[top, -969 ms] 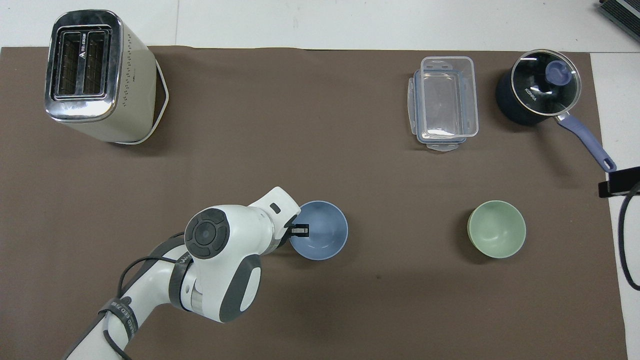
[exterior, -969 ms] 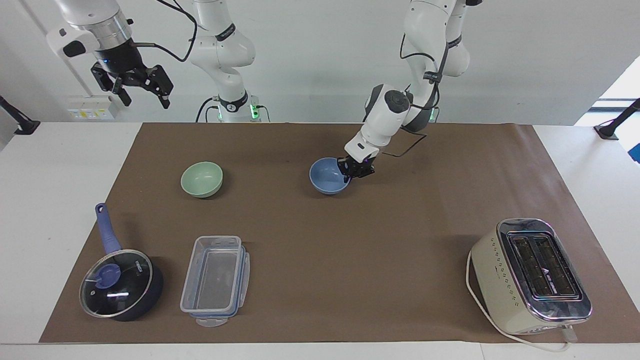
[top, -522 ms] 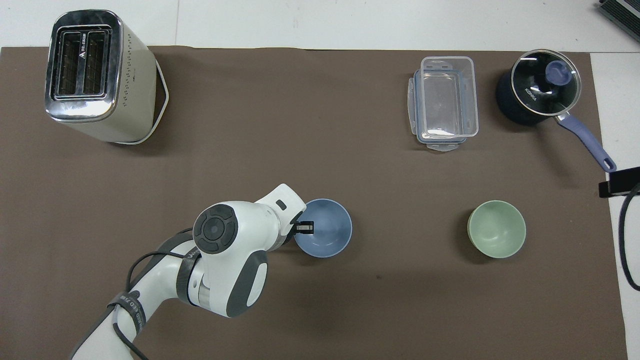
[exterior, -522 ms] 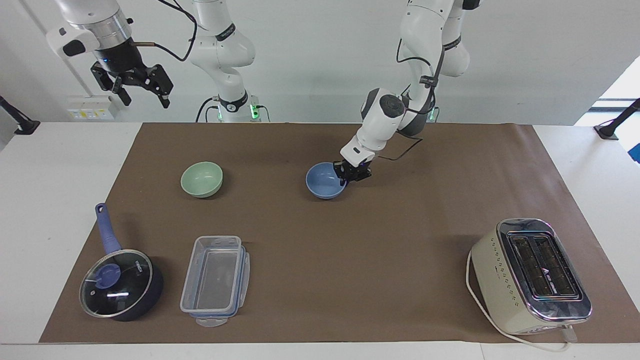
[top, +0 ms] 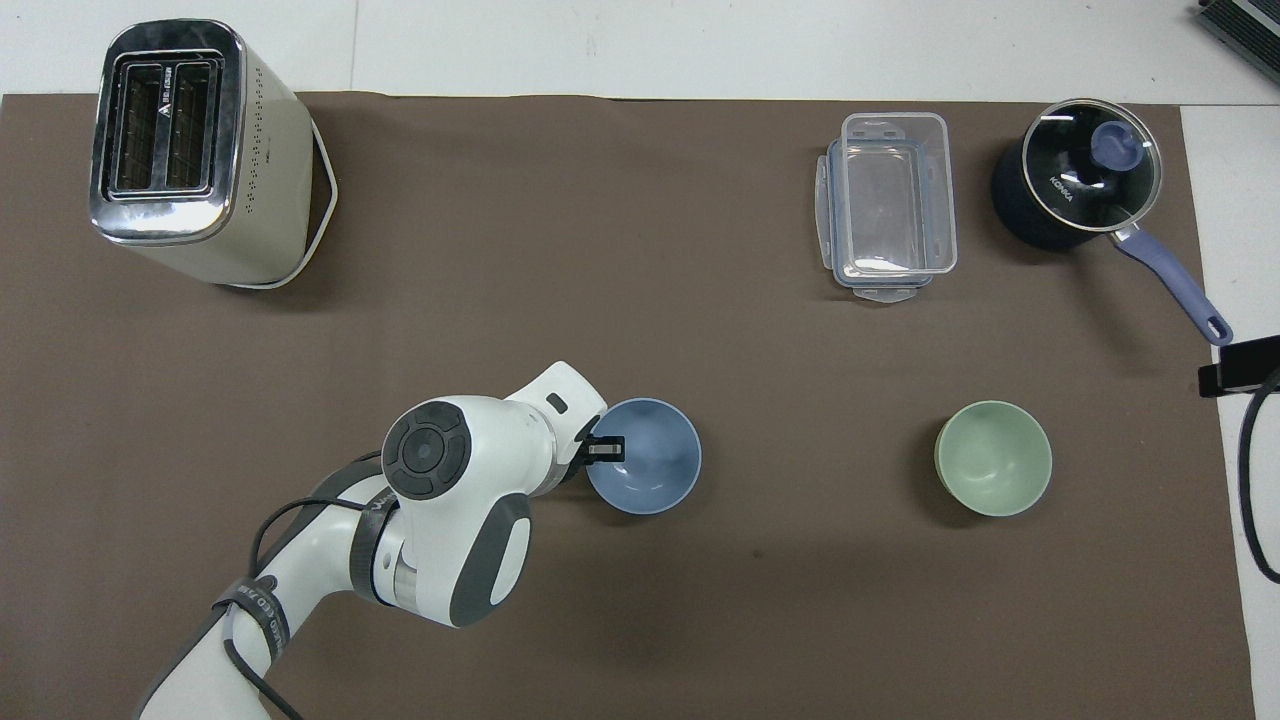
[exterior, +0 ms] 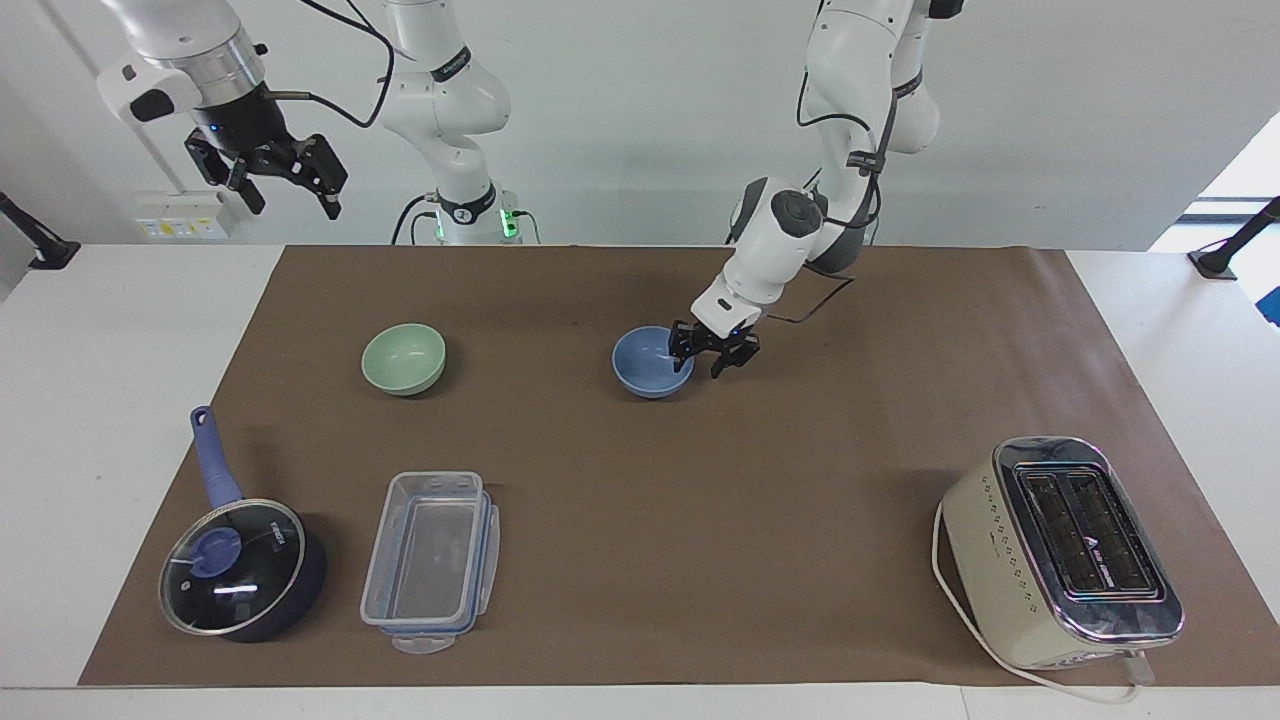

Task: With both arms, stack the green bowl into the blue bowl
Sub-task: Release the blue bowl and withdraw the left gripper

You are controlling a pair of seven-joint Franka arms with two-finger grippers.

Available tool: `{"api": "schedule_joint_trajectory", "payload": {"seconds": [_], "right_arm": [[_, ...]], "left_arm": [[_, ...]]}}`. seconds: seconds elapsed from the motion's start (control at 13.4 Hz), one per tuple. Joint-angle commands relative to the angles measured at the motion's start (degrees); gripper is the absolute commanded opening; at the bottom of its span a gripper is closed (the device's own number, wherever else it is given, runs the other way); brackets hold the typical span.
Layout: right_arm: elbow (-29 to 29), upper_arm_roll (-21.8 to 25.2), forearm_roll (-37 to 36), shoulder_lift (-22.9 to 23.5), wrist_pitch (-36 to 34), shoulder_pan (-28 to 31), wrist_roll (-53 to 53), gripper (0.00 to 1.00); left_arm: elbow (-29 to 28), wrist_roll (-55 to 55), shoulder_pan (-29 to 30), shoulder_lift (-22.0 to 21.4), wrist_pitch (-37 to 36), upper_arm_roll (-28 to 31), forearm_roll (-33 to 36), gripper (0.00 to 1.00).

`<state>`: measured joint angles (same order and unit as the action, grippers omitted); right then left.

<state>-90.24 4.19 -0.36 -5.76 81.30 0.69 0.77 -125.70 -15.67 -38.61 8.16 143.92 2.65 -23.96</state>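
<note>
The green bowl (top: 993, 458) should hide the blue bowl from above when I lower it in, because the blue bowl's round rim (top: 674, 409) looks just as wide.
The blue bowl (exterior: 650, 364) (top: 650, 472) stands upright on the brown mat near the middle of the table. My left gripper (exterior: 714, 360) (top: 600, 450) is open at the bowl's rim on the side toward the left arm's end, one finger inside the rim and the other outside. The green bowl (exterior: 403, 358) (top: 993, 472) sits by itself on the mat toward the right arm's end, level with the blue bowl. My right gripper (exterior: 280, 185) waits open, high in the air above the right arm's end of the table, holding nothing.
A toaster (exterior: 1060, 550) stands far from the robots at the left arm's end. A clear plastic container (exterior: 430, 560) and a dark lidded saucepan (exterior: 240, 565) sit farther from the robots than the green bowl. The brown mat (exterior: 800, 500) covers most of the table.
My left gripper has set the blue bowl down a little toward the right arm's end and opened, letting go of its rim. The right arm has barely moved.
</note>
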Motion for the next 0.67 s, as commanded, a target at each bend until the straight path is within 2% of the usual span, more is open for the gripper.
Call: {"api": "schedule_joint_trajectory", "payload": {"seconds": [0.0,0.15,0.3,0.45,0.6], "right_arm": [[-6.7,0.0,-0.1,-2.5,4.2,1.1,-4.3,1.00],[-10.5,0.0,-0.1,-2.7,8.0,1.1,-4.6,1.00],[-16.7,0.0,-0.1,-2.9,14.0,1.1,-7.5,1.00],[-22.1,0.0,-0.1,-2.9,20.0,1.1,-7.9,1.00],[-28.5,0.0,-0.4,-2.7,27.4,1.0,-7.9,1.00]], "left_arm": [[0.0,0.7,3.3,-3.7,-4.0,0.4,1.2,1.00],[0.0,1.3,7.2,-6.1,-6.7,0.3,6.3,1.00],[0.0,3.8,11.3,-8.5,-10.7,0.4,11.7,1.00],[0.9,9.7,16.7,-12.9,-16.4,0.4,16.4,1.00],[6.1,14.8,21.7,-14.0,-25.1,0.4,16.5,1.00]]}}
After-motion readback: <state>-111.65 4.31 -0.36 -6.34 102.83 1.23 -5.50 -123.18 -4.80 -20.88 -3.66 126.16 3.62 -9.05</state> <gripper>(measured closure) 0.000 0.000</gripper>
